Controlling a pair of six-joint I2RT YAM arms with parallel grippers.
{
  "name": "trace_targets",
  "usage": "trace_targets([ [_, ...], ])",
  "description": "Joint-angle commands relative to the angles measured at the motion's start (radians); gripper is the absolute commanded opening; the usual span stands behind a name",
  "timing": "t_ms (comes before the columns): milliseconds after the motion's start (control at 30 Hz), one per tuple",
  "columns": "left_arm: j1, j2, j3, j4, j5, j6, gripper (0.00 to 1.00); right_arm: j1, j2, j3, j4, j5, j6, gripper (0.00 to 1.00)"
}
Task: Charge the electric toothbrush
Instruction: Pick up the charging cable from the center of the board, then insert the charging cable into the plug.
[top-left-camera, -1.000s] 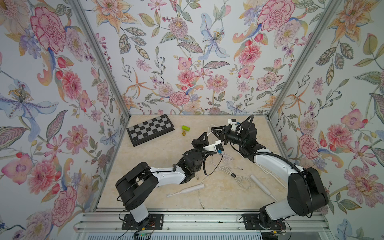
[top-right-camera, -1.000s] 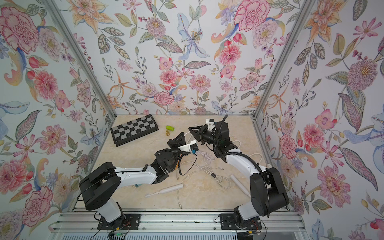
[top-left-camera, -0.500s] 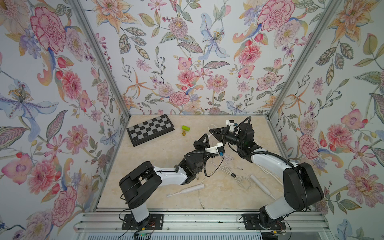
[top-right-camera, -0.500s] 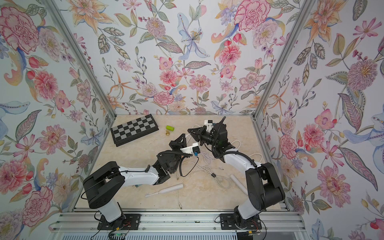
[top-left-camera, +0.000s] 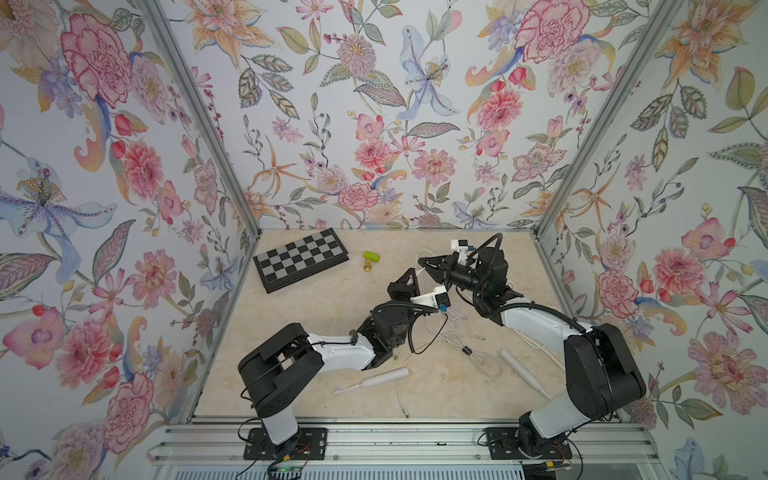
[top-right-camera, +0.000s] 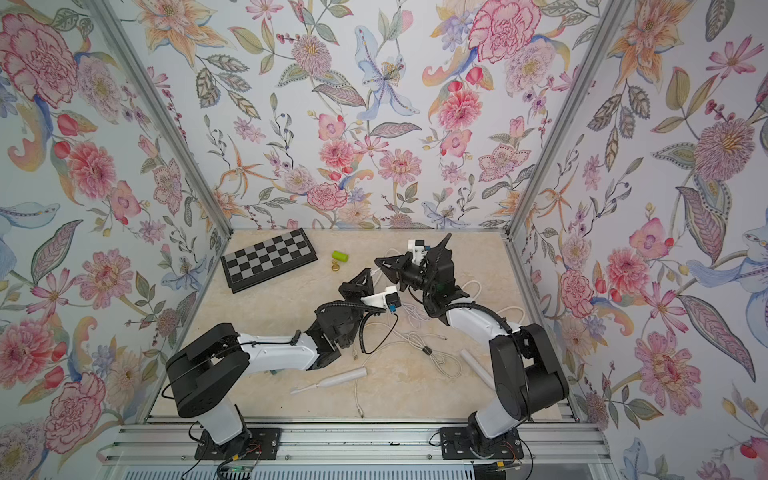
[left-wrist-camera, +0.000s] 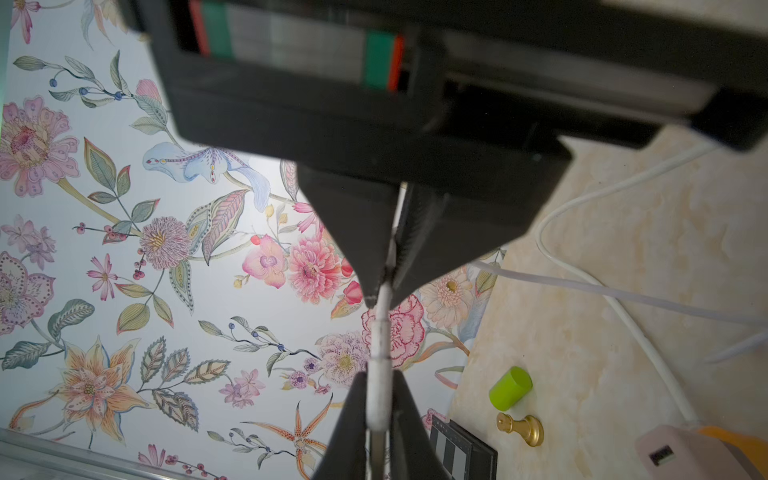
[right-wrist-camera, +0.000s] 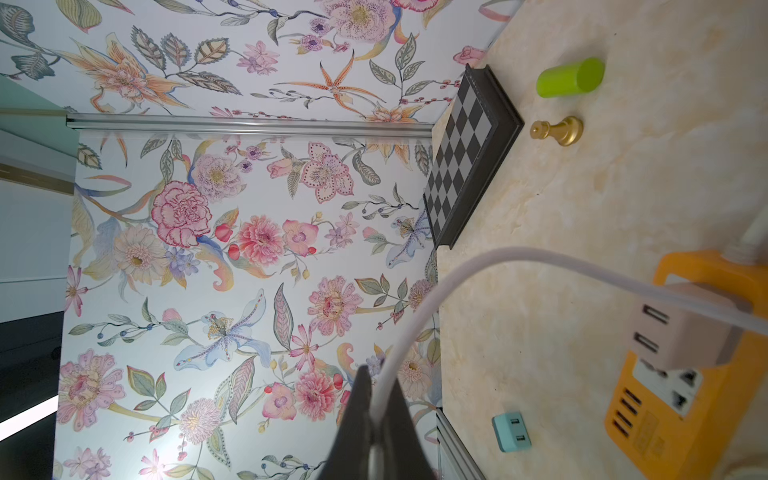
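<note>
I should open my left gripper and move it away first, because the plug end (left-wrist-camera: 379, 400) points into it. My right gripper should then turn the plug toward the pink USB adapter (right-wrist-camera: 681, 321).
Two white electric toothbrushes lie flat on the table: one (top-left-camera: 376, 380) near the front by the left arm, one (top-left-camera: 524, 371) beside the right arm's base. Both grippers meet above the table's middle, tip to tip, on one white cable (left-wrist-camera: 380, 332). My left gripper (left-wrist-camera: 380, 401) has the cable's plug end between its fingers, which touch it on both sides. My right gripper (right-wrist-camera: 376, 411) is shut on the same cable just beyond it, as the left wrist view shows. In both top views the left gripper (top-left-camera: 411, 272) and right gripper (top-left-camera: 422, 262) nearly touch.
An orange power strip (right-wrist-camera: 681, 374) with a pink USB adapter (right-wrist-camera: 673, 328) and a teal charger (right-wrist-camera: 512, 432) lie under the left arm. A chessboard (top-left-camera: 300, 259), green cylinder (top-left-camera: 371, 256) and gold pawn (top-left-camera: 367, 267) sit at the back left. Loose white cables (top-left-camera: 469, 349) sprawl between the arms.
My right gripper has moved left to the left gripper's tips and closed on the cable. The left arm has hardly moved.
</note>
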Motion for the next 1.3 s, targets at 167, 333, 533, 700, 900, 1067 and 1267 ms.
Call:
trace_targets([
  [167, -0.049, -0.197, -0.049, -0.247, -0.049, -0.306, 0.55, -0.043, 0.005, 0.039, 0.014, 0.059, -0.15, 0.0],
  [333, -0.044, -0.378, -0.121, -0.502, 0.078, -0.709, 0.6, -0.071, 0.068, 0.061, 0.042, 0.079, -0.401, 0.0],
  [533, 0.026, -0.445, -0.152, -0.659, 0.183, -1.193, 0.62, -0.047, 0.14, 0.119, -0.032, 0.092, -0.68, 0.0],
  [700, 0.078, -0.452, -0.187, -0.692, 0.303, -1.428, 0.62, 0.036, 0.158, 0.136, -0.077, 0.173, -0.939, 0.0],
  [900, 0.21, -0.469, -0.242, -0.728, 0.458, -1.664, 0.61, 0.093, 0.225, 0.138, 0.006, 0.152, -1.102, 0.0],
  [1067, 0.234, -0.47, -0.265, -0.793, 0.477, -1.751, 0.6, 0.131, 0.247, 0.125, 0.011, 0.127, -1.247, 0.0],
  [1267, 0.236, -0.442, -0.275, -0.815, 0.5, -1.806, 0.6, 0.13, 0.297, 0.115, 0.079, 0.052, -1.319, 0.0],
])
